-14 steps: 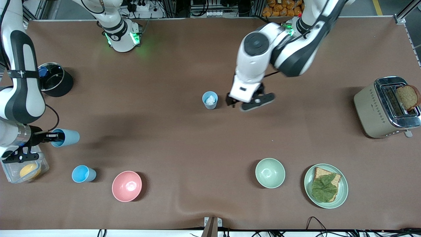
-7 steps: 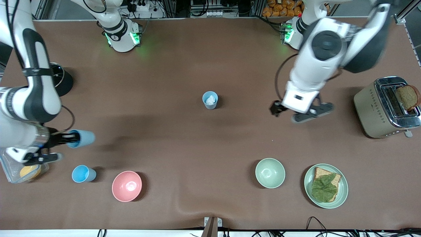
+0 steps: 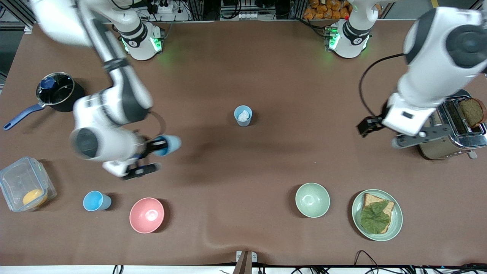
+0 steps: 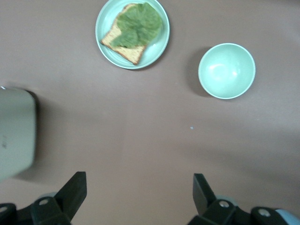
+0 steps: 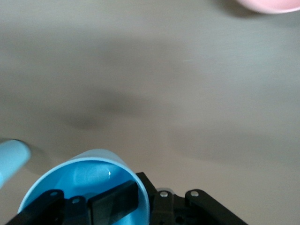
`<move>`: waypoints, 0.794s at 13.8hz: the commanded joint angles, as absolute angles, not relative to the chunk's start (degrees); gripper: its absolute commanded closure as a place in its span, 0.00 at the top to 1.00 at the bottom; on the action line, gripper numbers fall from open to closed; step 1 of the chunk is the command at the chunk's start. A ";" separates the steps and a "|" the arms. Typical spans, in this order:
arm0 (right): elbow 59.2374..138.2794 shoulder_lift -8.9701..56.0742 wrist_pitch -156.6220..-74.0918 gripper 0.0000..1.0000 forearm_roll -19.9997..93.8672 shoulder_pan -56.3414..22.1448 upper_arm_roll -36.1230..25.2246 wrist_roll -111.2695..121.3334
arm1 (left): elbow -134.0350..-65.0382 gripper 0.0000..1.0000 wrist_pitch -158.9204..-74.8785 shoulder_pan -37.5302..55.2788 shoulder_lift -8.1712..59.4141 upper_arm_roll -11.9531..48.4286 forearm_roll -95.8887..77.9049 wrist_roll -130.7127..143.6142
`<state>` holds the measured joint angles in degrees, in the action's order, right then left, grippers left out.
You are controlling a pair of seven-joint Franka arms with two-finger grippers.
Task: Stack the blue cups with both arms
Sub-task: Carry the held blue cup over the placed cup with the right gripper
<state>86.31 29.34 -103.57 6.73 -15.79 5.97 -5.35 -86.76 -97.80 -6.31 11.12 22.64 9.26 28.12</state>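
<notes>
The robot's right gripper is holding the pale sky-blue cup (image 3: pixel 171 144) with its base already down, so it should next carry that cup above the grey-blue cup (image 3: pixel 243 115) and then lower it in.
My right gripper (image 3: pixel 156 146) is shut on the wall of the pale sky-blue cup (image 3: pixel 170 144) and holds it with its base down in the air, over bare table toward the right arm's end. In the right wrist view one finger (image 5: pixel 112 202) sits inside that cup (image 5: pixel 75 180). The grey-blue cup (image 3: pixel 242 115) stands upright at mid table with something white inside it. My left gripper (image 3: pixel 367 126) is open and empty in the air beside the toaster (image 3: pixel 437 129). In the left wrist view its fingers (image 4: pixel 71 192) are wide apart over bare table.
A brighter blue cup (image 3: pixel 97 201) and a pink bowl (image 3: pixel 146 215) stand near the front edge. So do a green bowl (image 3: pixel 312 199) and a plate (image 3: pixel 397 219) of bread and lettuce. A black pot (image 3: pixel 74 97) and a clear container (image 3: pixel 15 179) sit at the right arm's end.
My right arm has swung the pale cup from the table's end toward the middle. My left arm has pulled away from the grey-blue cup toward the toaster.
</notes>
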 commanded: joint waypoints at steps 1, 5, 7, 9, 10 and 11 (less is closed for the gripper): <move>84.29 30.05 -103.71 0.00 6.33 -23.35 5.01 -16.92 | -85.08 1.00 -95.28 -11.32 9.24 23.38 7.04 21.46; 87.18 31.20 -109.15 0.00 6.42 -32.67 4.92 -28.54 | -84.99 1.00 -92.82 -12.57 7.04 23.29 5.45 16.62; 89.20 31.20 -111.87 0.00 6.50 -35.67 5.01 -33.64 | -85.08 1.00 -92.37 -13.88 6.07 23.47 5.27 13.47; 91.92 31.20 -116.70 0.00 6.50 -39.97 4.92 -41.53 | -86.56 1.00 -91.50 -13.01 3.79 20.94 2.13 9.16; 92.37 31.20 -117.07 0.00 6.42 -41.21 4.92 -43.31 | -87.88 1.00 -91.49 -10.83 3.26 19.35 1.59 8.97; 92.55 30.94 -116.55 0.00 6.33 -41.22 4.83 -43.42 | -88.41 1.00 -91.49 -8.03 2.73 15.94 1.58 8.96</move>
